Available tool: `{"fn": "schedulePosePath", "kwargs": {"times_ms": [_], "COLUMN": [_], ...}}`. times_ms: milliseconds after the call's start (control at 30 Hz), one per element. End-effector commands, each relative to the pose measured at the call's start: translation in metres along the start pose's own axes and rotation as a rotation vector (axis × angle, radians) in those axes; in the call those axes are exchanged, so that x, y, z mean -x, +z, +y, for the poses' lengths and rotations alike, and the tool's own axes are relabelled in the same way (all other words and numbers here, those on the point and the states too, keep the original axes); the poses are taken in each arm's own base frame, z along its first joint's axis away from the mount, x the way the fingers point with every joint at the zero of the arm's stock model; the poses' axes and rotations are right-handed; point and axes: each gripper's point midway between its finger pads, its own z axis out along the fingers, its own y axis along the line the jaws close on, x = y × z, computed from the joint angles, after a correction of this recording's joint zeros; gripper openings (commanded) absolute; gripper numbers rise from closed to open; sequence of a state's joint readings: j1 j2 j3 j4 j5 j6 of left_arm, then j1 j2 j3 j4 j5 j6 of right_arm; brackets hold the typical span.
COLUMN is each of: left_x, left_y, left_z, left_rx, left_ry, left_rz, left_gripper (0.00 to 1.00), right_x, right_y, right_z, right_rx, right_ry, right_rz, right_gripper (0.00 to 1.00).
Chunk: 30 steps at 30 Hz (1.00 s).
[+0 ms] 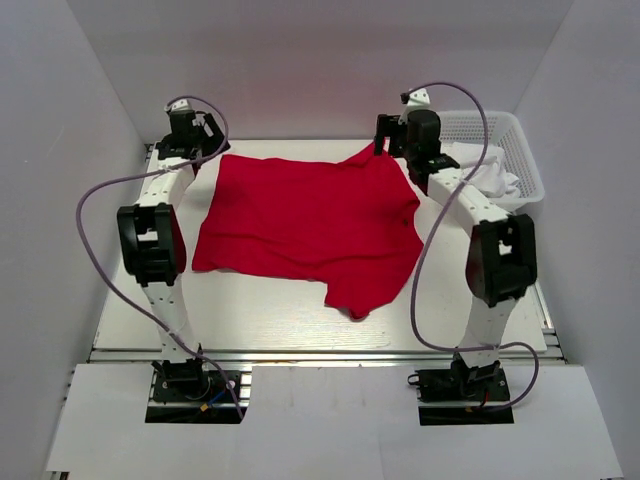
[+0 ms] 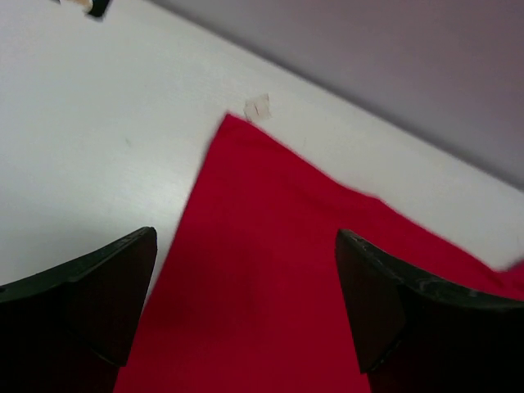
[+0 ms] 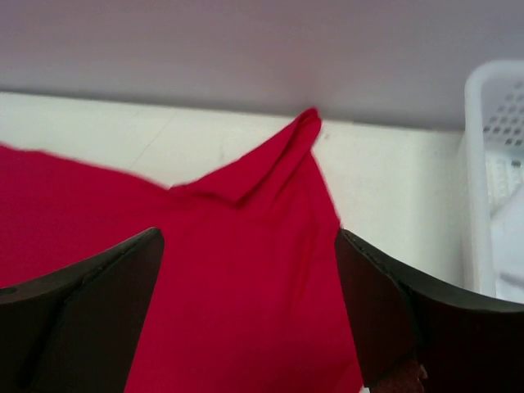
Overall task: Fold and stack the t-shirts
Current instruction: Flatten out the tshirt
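The t-shirt's sleeve (image 1: 357, 296) sticks out past the t-shirt's slanting near edge. Next, my left gripper takes the t-shirt's near corner (image 1: 204, 261) and my right gripper the end of that sleeve.
A bright red t-shirt (image 1: 305, 225) lies spread on the white table, with one sleeve hanging toward the near edge. My left gripper (image 1: 205, 140) hovers open over its far left corner; the left wrist view shows red fabric (image 2: 270, 286) between the spread fingers (image 2: 110, 295). My right gripper (image 1: 385, 140) hovers open over the far right corner, where a fold of the shirt (image 3: 282, 155) peaks up. In the right wrist view the fabric (image 3: 246, 286) lies between the spread fingers (image 3: 385, 303), not gripped.
A white perforated basket (image 1: 515, 135) holding white cloth (image 1: 490, 175) stands at the far right, its wall in the right wrist view (image 3: 483, 180). Grey walls enclose the table on three sides. A small tape mark (image 2: 258, 106) sits near the shirt's corner.
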<state>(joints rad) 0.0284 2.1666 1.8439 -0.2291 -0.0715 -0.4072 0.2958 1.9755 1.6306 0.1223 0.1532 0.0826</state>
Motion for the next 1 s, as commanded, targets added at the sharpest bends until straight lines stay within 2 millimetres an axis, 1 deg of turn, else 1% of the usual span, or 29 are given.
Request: {"fn": "schedulePosePath", "kwargs": {"times_ms": [0, 33, 67, 100, 133, 167, 200, 233, 267, 300, 333, 367, 400, 433, 467, 500, 533, 567, 600, 633, 667, 700, 733, 767, 800, 867, 900, 967], "left_x": [-0.02, -0.055, -0.048, -0.058, -0.093, -0.084, -0.112, -0.126, -0.136, -0.132, -0.16, -0.169, -0.184, -0.183, -0.185, -0.197, -0.198, -0.199, -0.198, -0.195, -0.193, -0.193, -0.195, -0.186, -0.187, -0.184, -0.179, -0.178], "left_y": [-0.055, -0.064, -0.087, -0.099, -0.11, -0.132, -0.143, -0.156, -0.166, -0.179, -0.19, -0.198, -0.206, -0.211, -0.214, -0.218, -0.219, -0.217, -0.213, -0.211, -0.204, -0.201, -0.199, -0.196, -0.194, -0.193, -0.191, -0.187], "left_z": [-0.012, 0.001, 0.0, 0.005, 0.019, 0.019, 0.037, 0.048, 0.056, 0.059, 0.071, 0.077, 0.093, 0.095, 0.103, 0.108, 0.112, 0.112, 0.107, 0.101, 0.09, 0.087, 0.079, 0.067, 0.061, 0.056, 0.053, 0.054], "left_rx": [-0.064, -0.038, -0.046, -0.038, -0.016, -0.021, 0.048, 0.095, 0.129, 0.143, 0.182, 0.207, 0.261, 0.274, 0.309, 0.325, 0.327, 0.316, 0.279, 0.241, 0.176, 0.148, 0.112, 0.051, 0.031, -0.007, -0.019, -0.015], "left_ry": [0.013, 0.002, -0.007, -0.016, -0.029, -0.038, -0.081, -0.107, -0.136, -0.16, -0.181, -0.198, -0.223, -0.249, -0.24, -0.253, -0.26, -0.263, -0.26, -0.244, -0.242, -0.225, -0.207, -0.197, -0.184, -0.163, -0.163, -0.162], "left_rz": [0.108, 0.188, 0.168, 0.185, 0.251, 0.217, 0.259, 0.292, 0.301, 0.268, 0.327, 0.345, 0.371, 0.348, 0.333, 0.35, 0.341, 0.323, 0.317, 0.31, 0.313, 0.315, 0.324, 0.306, 0.317, 0.313, 0.292, 0.28], "left_gripper": [0.99, 0.99, 0.99, 0.99, 0.99, 0.99, 0.99, 0.99, 0.99, 0.99, 0.99, 0.99, 0.99, 0.99, 0.99, 0.99, 0.99, 0.99, 0.99, 0.99, 0.99, 0.99, 0.99, 0.99, 0.99, 0.99, 0.99, 0.99], "right_x": [-0.034, -0.063, -0.078, -0.074, -0.106, -0.095, -0.1, -0.117, -0.122, -0.128, -0.143, -0.142, -0.153, -0.165, -0.167, -0.183, -0.188, -0.193, -0.203, -0.206, -0.21, -0.214, -0.218, -0.221, -0.227, -0.233, -0.236, -0.238], "right_y": [-0.042, -0.054, -0.069, -0.081, -0.094, -0.107, -0.114, -0.122, -0.136, -0.142, -0.149, -0.157, -0.166, -0.174, -0.178, -0.185, -0.187, -0.191, -0.193, -0.195, -0.197, -0.196, -0.196, -0.195, -0.196, -0.197, -0.199, -0.199], "right_z": [0.015, 0.016, 0.02, 0.022, 0.028, 0.033, 0.036, 0.038, 0.039, 0.039, 0.038, 0.04, 0.039, 0.041, 0.042, 0.042, 0.043, 0.054, 0.053, 0.059, 0.063, 0.066, 0.066, 0.068, 0.067, 0.067, 0.065, 0.064], "right_rx": [0.045, 0.05, 0.054, 0.059, 0.074, 0.095, 0.107, 0.108, 0.112, 0.107, 0.096, 0.105, 0.103, 0.115, 0.122, 0.123, 0.128, 0.177, 0.181, 0.207, 0.223, 0.237, 0.24, 0.241, 0.236, 0.225, 0.219, 0.215], "right_ry": [0.099, 0.109, 0.126, 0.141, 0.162, 0.17, 0.177, 0.182, 0.178, 0.182, 0.186, 0.194, 0.197, 0.203, 0.202, 0.206, 0.204, 0.211, 0.214, 0.219, 0.223, 0.228, 0.231, 0.24, 0.244, 0.258, 0.264, 0.282], "right_rz": [0.139, 0.217, 0.248, 0.242, 0.311, 0.286, 0.304, 0.341, 0.354, 0.366, 0.397, 0.393, 0.413, 0.439, 0.444, 0.481, 0.493, 0.515, 0.541, 0.551, 0.568, 0.587, 0.597, 0.612, 0.631, 0.649, 0.655, 0.656], "right_gripper": [0.9, 0.9, 0.9, 0.9, 0.9, 0.9, 0.9, 0.9, 0.9, 0.9, 0.9, 0.9, 0.9, 0.9, 0.9, 0.9, 0.9, 0.9, 0.9, 0.9, 0.9, 0.9, 0.9, 0.9, 0.9, 0.9, 0.9, 0.9]}}
